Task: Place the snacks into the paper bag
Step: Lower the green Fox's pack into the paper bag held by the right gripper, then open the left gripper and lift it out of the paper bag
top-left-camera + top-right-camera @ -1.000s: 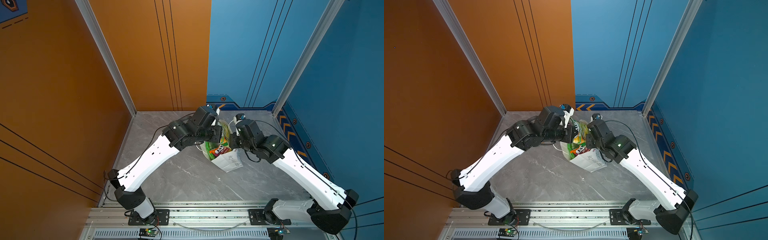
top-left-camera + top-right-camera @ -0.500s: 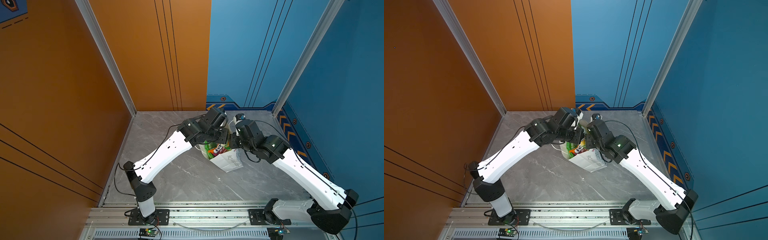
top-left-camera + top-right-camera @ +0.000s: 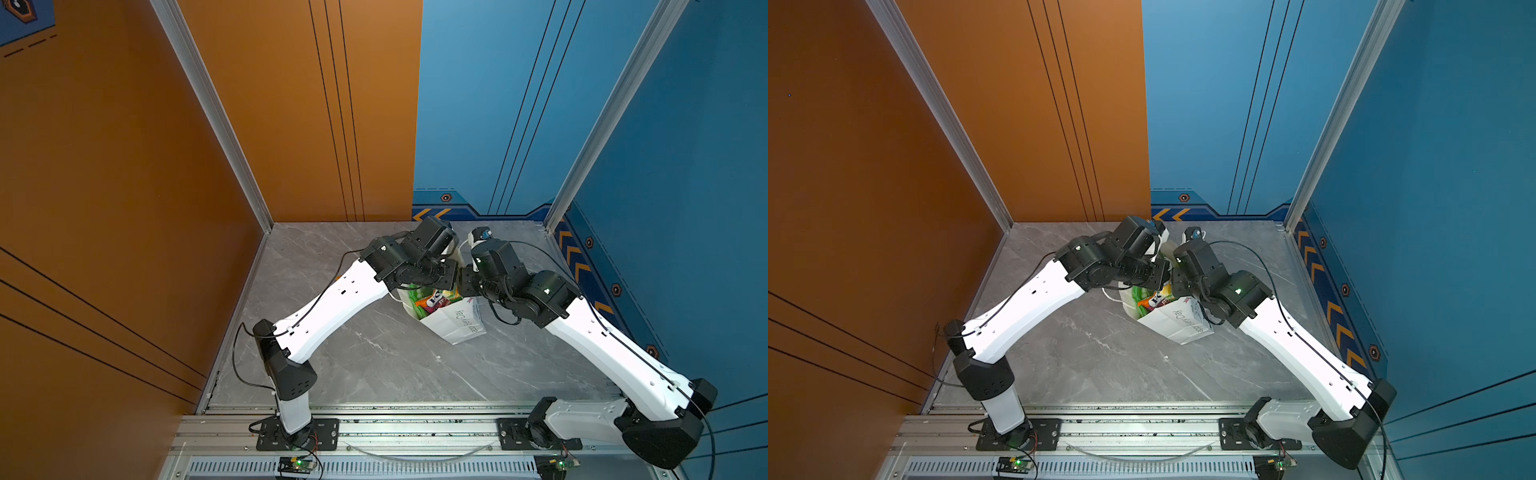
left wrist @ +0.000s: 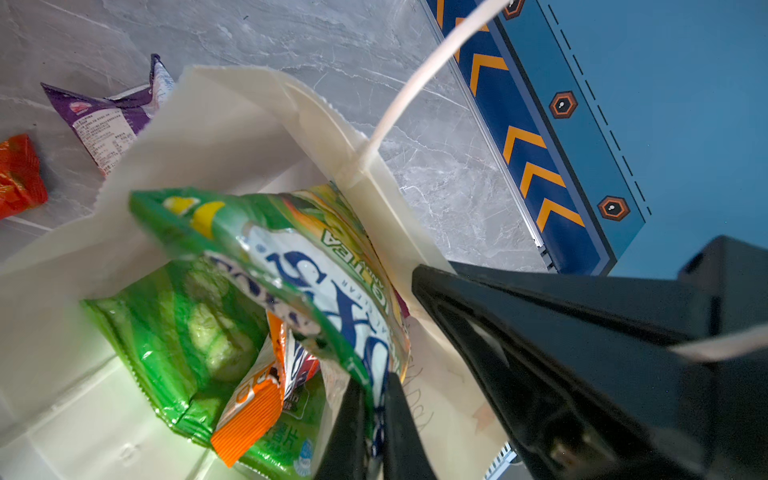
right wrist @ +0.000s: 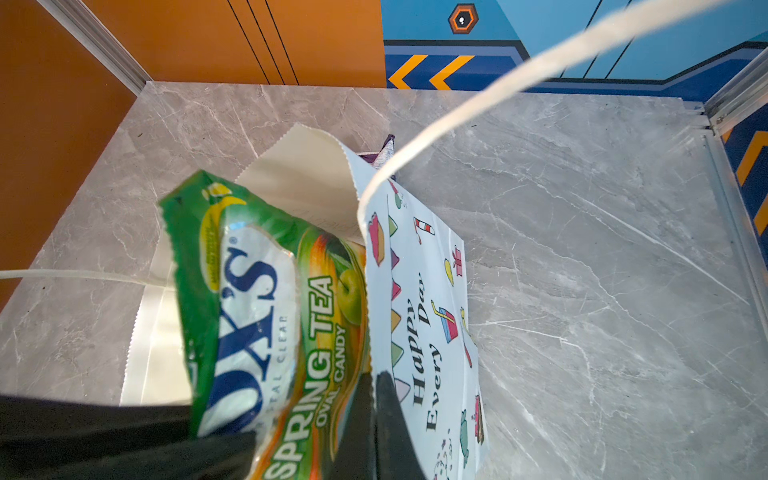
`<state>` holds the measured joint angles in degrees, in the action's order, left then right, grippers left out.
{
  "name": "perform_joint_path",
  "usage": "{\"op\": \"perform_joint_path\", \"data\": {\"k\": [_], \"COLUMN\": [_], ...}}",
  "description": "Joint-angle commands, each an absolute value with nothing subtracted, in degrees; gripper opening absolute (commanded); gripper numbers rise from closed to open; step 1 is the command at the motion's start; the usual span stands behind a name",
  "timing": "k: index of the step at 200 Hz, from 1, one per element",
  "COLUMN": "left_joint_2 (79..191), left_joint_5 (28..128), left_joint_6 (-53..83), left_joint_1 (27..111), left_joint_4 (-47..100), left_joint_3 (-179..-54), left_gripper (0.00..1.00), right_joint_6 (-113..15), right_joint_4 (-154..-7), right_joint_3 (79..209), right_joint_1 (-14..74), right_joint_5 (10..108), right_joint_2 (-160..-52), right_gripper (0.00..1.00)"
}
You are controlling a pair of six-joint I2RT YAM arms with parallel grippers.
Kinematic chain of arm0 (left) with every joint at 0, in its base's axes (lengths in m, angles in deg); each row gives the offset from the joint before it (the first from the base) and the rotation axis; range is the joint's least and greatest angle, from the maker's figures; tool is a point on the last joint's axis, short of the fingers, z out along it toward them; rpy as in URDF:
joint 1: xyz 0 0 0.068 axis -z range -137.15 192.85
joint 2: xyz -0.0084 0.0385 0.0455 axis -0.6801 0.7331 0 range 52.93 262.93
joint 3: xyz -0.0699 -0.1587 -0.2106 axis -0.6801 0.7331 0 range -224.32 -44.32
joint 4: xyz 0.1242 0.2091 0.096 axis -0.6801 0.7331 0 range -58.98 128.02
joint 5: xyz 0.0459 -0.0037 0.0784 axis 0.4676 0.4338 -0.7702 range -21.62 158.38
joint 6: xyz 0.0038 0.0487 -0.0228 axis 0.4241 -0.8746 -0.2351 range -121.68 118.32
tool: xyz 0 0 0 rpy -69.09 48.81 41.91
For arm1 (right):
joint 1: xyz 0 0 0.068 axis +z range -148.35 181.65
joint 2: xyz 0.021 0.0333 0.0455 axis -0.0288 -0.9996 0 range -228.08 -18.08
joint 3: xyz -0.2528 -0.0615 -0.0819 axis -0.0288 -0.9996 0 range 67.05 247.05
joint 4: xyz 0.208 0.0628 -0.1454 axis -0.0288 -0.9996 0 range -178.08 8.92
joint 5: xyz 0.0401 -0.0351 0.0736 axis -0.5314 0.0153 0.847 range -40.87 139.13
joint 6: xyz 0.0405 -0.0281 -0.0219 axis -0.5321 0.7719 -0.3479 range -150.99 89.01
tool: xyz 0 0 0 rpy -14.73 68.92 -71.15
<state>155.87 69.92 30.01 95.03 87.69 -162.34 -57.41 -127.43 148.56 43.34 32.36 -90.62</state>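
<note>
The green FOX'S candy bag (image 4: 308, 268) is hanging inside the printed side of the paper bag that my right gripper holds. My left gripper should move it down below the paper bag's rim (image 4: 397, 214) next and let go.
The white paper bag (image 3: 455, 322) (image 3: 1177, 324) stands open at mid-table, tilted. My right gripper (image 5: 375, 380) is shut on its printed wall (image 5: 419, 291) at the rim. Over the bag's mouth my left gripper (image 4: 372, 384) is shut on a green FOX'S candy bag (image 4: 291, 257) (image 5: 249, 299), which hangs partly inside. A green chip bag (image 4: 174, 332) and an orange FOX'S packet (image 4: 253, 407) lie in the paper bag. Beyond it, a purple packet (image 4: 104, 116) and a red-orange packet (image 4: 16, 174) lie on the table.
A white cord handle (image 5: 498, 83) arcs up from the rim. The orange wall (image 3: 124, 208) closes the left, the blue wall (image 3: 685, 208) the right. Both arms meet over the paper bag, their wrists nearly touching.
My left arm has stretched out and carried the green candy bag farther right, over the paper bag's mouth. The right arm and the paper bag have stayed put.
</note>
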Motion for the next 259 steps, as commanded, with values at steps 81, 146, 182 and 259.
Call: {"op": "perform_joint_path", "data": {"k": [81,146,182,259], "left_joint_2": [162.27,163.24,161.92,165.83], "left_joint_5": [73.14,72.82,69.73,71.46], "left_joint_6": [29.59,30.07,29.90,30.13], "left_joint_1": [93.41,93.66,94.70,95.21], "left_joint_4": [88.50,88.45,88.30,88.36], "left_joint_3": [-166.26,-167.15,-166.58,-170.53], "left_gripper": [0.00,0.00,0.00,0.19], "right_joint_6": [-59.97,-62.52,-63.77,-63.96], "right_joint_4": [-120.46,-120.63,-120.48,-119.75], "right_joint_3": [146.68,144.78,143.89,142.85], "right_joint_1": [42.74,39.63,38.51,38.06], "right_joint_5": [31.32,31.18,32.07,32.61], "right_joint_2": [-86.34,-84.79,-84.77,-83.61], "right_gripper": [0.00,0.00,0.00,0.00]}}
